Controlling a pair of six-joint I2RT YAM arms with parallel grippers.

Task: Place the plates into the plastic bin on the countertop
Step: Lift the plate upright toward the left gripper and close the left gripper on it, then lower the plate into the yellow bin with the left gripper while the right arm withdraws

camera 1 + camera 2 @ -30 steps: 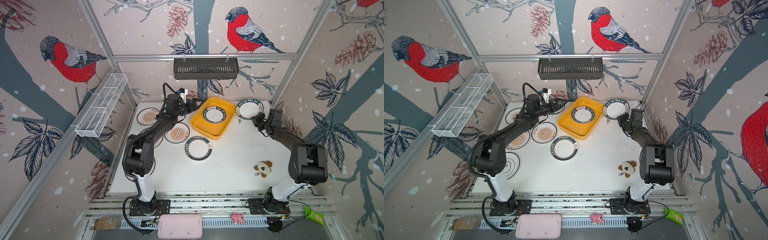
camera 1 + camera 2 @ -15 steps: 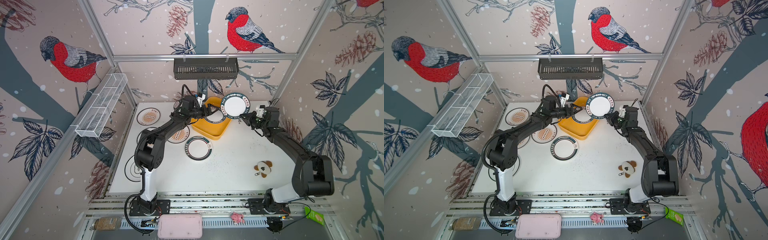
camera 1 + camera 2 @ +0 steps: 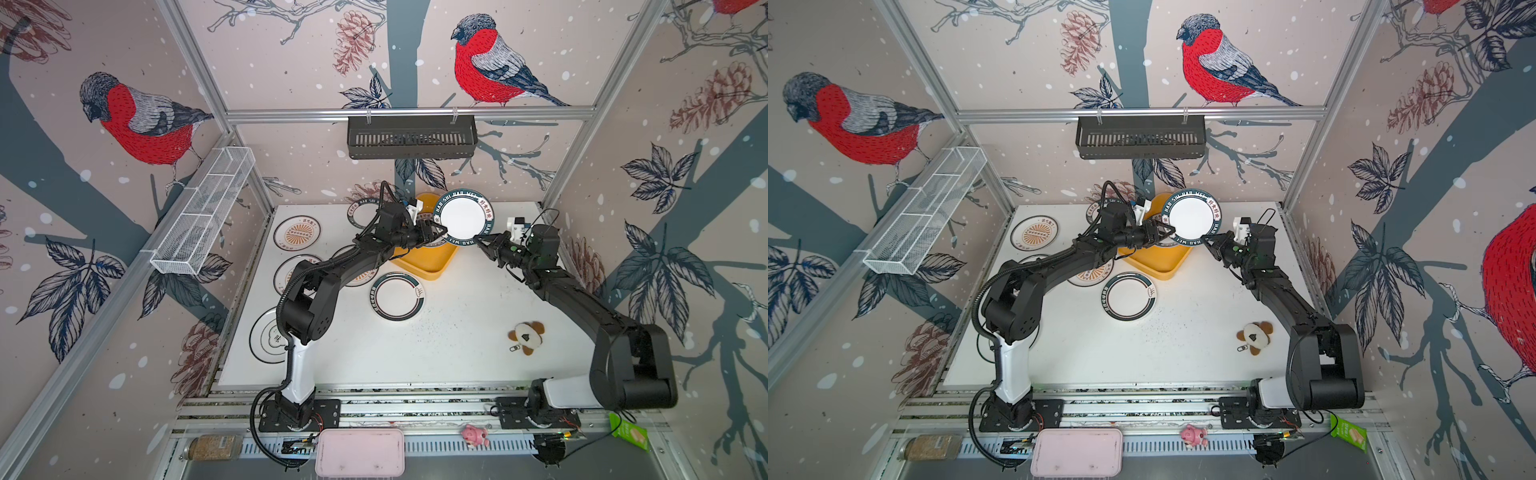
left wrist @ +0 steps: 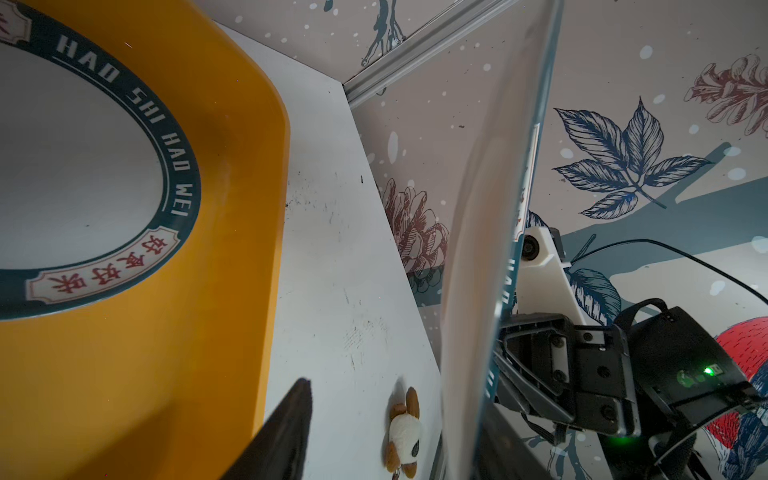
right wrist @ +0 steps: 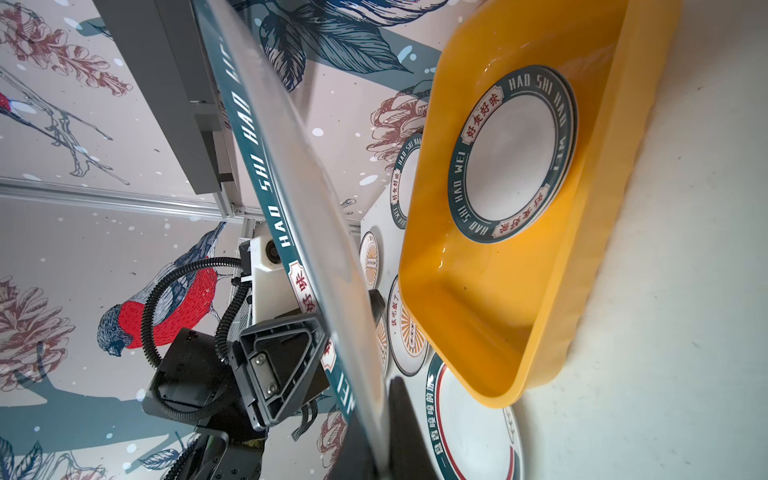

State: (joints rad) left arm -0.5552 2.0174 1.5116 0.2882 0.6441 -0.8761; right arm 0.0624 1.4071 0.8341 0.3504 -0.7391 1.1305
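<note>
My right gripper is holding the green-rimmed plate (image 3: 464, 217), which tilts past the bin's edge. My left gripper should grab the opposite rim (image 3: 439, 219) and lower the plate into the bin.
A green-rimmed plate (image 3: 462, 216) (image 3: 1191, 216) hangs tilted in the air above the yellow plastic bin (image 3: 432, 262) (image 3: 1158, 262). My right gripper (image 3: 482, 241) (image 5: 380, 449) is shut on its lower right rim. My left gripper (image 3: 434, 232) (image 3: 1163, 230) straddles the opposite rim. One of its fingers (image 4: 286, 432) still stands apart from the plate (image 4: 478, 208), so it is open. A second green-rimmed plate (image 5: 513, 153) (image 4: 75, 166) lies flat in the bin. More plates lie on the countertop (image 3: 457, 324): a red-and-green ringed one (image 3: 397, 297), a sunburst one (image 3: 297, 232) and a black-ringed one (image 3: 268, 336).
A plush toy (image 3: 525, 337) lies on the countertop's right side. A black slotted basket (image 3: 411, 135) hangs on the back wall and a wire rack (image 3: 203, 212) on the left wall. A pink tray (image 3: 359, 453) and a pink toy (image 3: 476, 434) sit below the front rail.
The right gripper lifted the plate off the back right of the countertop and carried it left over the bin. The left gripper came across to its rim, jaws narrowing.
</note>
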